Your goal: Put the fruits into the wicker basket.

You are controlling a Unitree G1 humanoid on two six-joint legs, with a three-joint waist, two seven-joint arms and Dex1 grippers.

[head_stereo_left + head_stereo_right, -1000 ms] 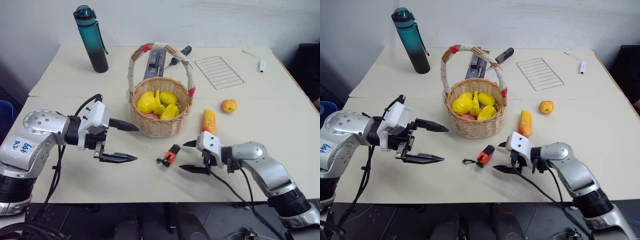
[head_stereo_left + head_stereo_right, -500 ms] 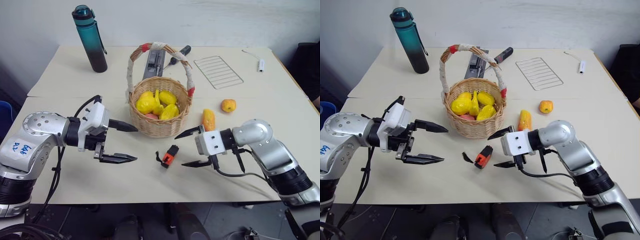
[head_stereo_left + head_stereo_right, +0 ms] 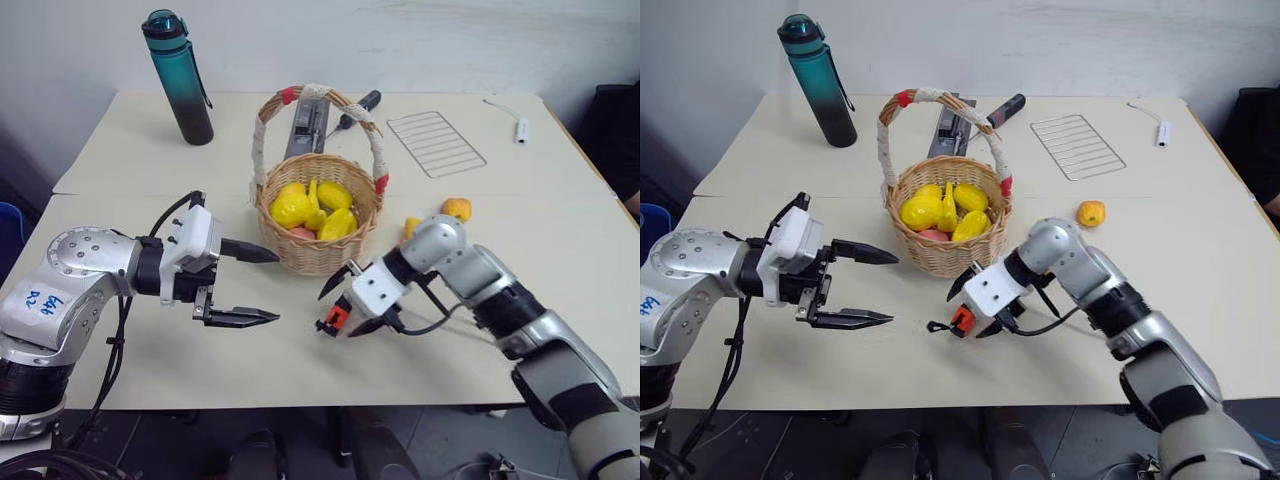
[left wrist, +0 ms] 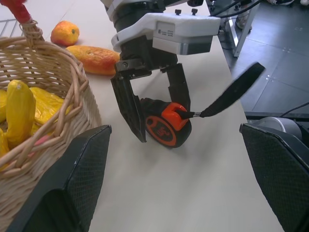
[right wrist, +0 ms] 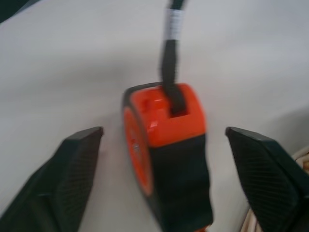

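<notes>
The black strap (image 5: pixel 169 63) is sticking straight out of the orange-and-black tape measure (image 5: pixel 176 104). The strap will stay stretched out and come along when I carry the tape measure.
The wicker basket (image 3: pixel 318 255) stands mid-table with several yellow fruits inside it. To its right lies the elongated yellow-and-red fruit (image 4: pixel 94 53), mostly behind my right arm in the head views. The small round fruit (image 3: pixel 457 208) sits further right. My right gripper (image 3: pixel 337 313) is open and points down in front of the basket. Its jaws straddle the orange-and-black tape measure (image 5: pixel 166 145) with a gap on each side. My left gripper (image 3: pixel 276 288) hovers open to the left of the basket, with nothing between its fingers.
A teal water bottle (image 3: pixel 180 75) stands at the back left. Behind the basket lies a metal tool (image 3: pixel 312 118), with a wire rack (image 3: pixel 436 144) and a small white adapter (image 3: pixel 520 130) to its right. The table's front edge runs close below both grippers.
My right arm has swung left and its wrist has rolled, bringing the gripper down over the tape measure with its jaws a little narrower. The left gripper has stayed put.
</notes>
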